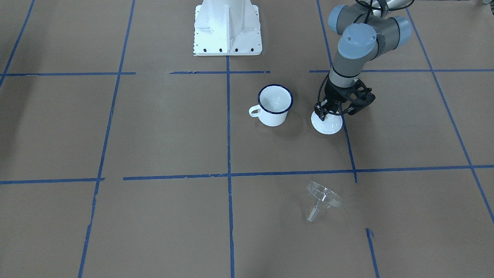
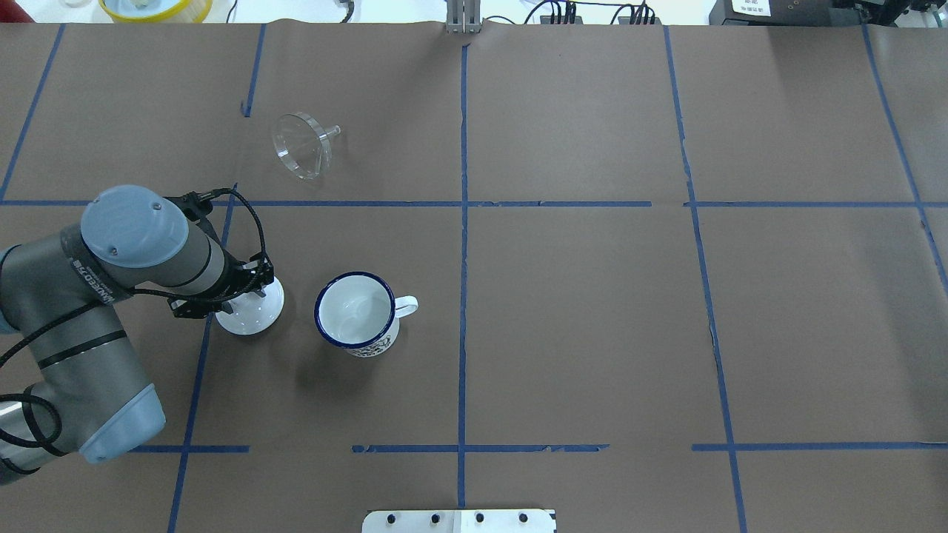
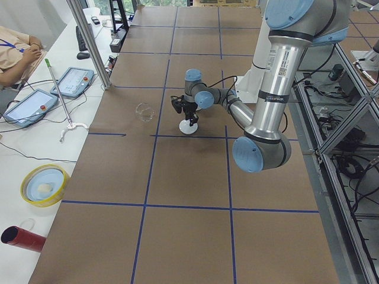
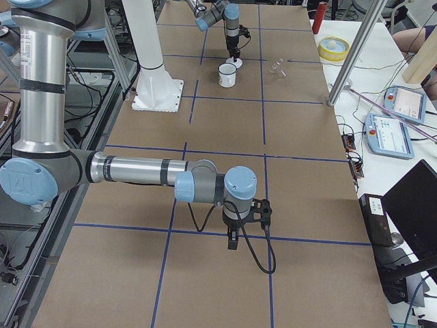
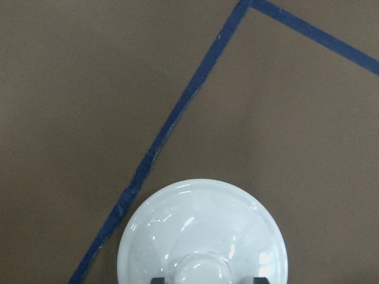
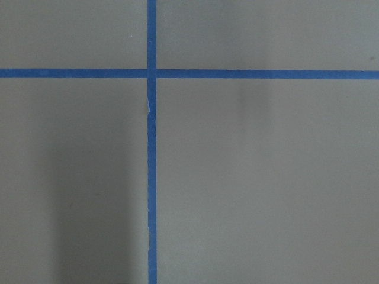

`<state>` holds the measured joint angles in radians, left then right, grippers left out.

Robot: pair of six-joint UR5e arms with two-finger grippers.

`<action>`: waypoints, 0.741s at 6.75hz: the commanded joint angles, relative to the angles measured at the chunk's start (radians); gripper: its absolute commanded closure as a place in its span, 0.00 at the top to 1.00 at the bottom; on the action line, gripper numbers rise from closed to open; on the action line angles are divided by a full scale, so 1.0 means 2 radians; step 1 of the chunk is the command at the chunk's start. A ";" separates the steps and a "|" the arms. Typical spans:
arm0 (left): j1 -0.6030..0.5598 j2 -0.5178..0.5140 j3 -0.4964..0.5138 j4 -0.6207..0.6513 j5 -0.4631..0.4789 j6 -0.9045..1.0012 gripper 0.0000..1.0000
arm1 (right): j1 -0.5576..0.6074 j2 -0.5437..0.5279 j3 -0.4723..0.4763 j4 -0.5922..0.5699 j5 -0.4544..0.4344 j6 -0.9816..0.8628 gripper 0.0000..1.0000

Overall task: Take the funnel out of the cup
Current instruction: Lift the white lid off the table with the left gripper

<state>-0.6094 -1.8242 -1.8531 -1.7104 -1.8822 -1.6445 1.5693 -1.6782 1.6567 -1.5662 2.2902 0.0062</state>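
Note:
The white lid's edge looks slightly narrower than the cup's dark blue rim point(image 1: 276, 113). The lid point(image 1: 327, 124) will fit inside the cup's rim when I lower it.
The clear funnel point(image 1: 323, 199) lies on its side on the brown table, far from the cup; it also shows in the overhead view point(image 2: 302, 152). The white cup point(image 1: 274, 105) with its dark blue rim stands upright and empty, also in the overhead view point(image 2: 357, 314). My left gripper point(image 1: 326, 114) is down over a white knobbed lid point(image 1: 327, 124) beside the cup. In the left wrist view its dark fingertips point(image 5: 159, 280) stand on either side of the lid's knob with small gaps, so it reads as open. My right gripper point(image 4: 232, 239) hangs open, far from these things.
The robot's white base point(image 1: 227, 27) stands behind the cup. Blue tape lines point(image 1: 228, 127) cross the brown table. A yellow bowl point(image 2: 155, 7) sits beyond the table's far edge. The right wrist view shows only table and tape.

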 commanded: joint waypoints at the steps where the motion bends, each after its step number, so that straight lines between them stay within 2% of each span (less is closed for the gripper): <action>1: -0.001 0.001 0.000 -0.001 0.003 0.001 0.57 | 0.000 0.000 0.000 0.000 0.000 0.000 1.00; 2: -0.002 0.001 0.000 -0.001 0.003 0.001 0.41 | 0.000 0.000 0.000 0.000 0.000 0.000 1.00; 3: -0.002 0.001 0.000 0.000 0.003 0.000 0.09 | 0.000 0.000 0.000 0.000 0.000 0.000 1.00; 4: -0.004 0.001 -0.003 0.000 0.003 0.000 0.00 | 0.000 0.000 0.000 0.000 0.000 0.000 1.00; 5: -0.018 0.001 -0.010 0.001 0.002 0.000 0.00 | 0.000 0.000 0.000 0.000 0.000 0.000 1.00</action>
<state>-0.6233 -1.8218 -1.8598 -1.7098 -1.8763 -1.6443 1.5693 -1.6781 1.6567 -1.5662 2.2902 0.0061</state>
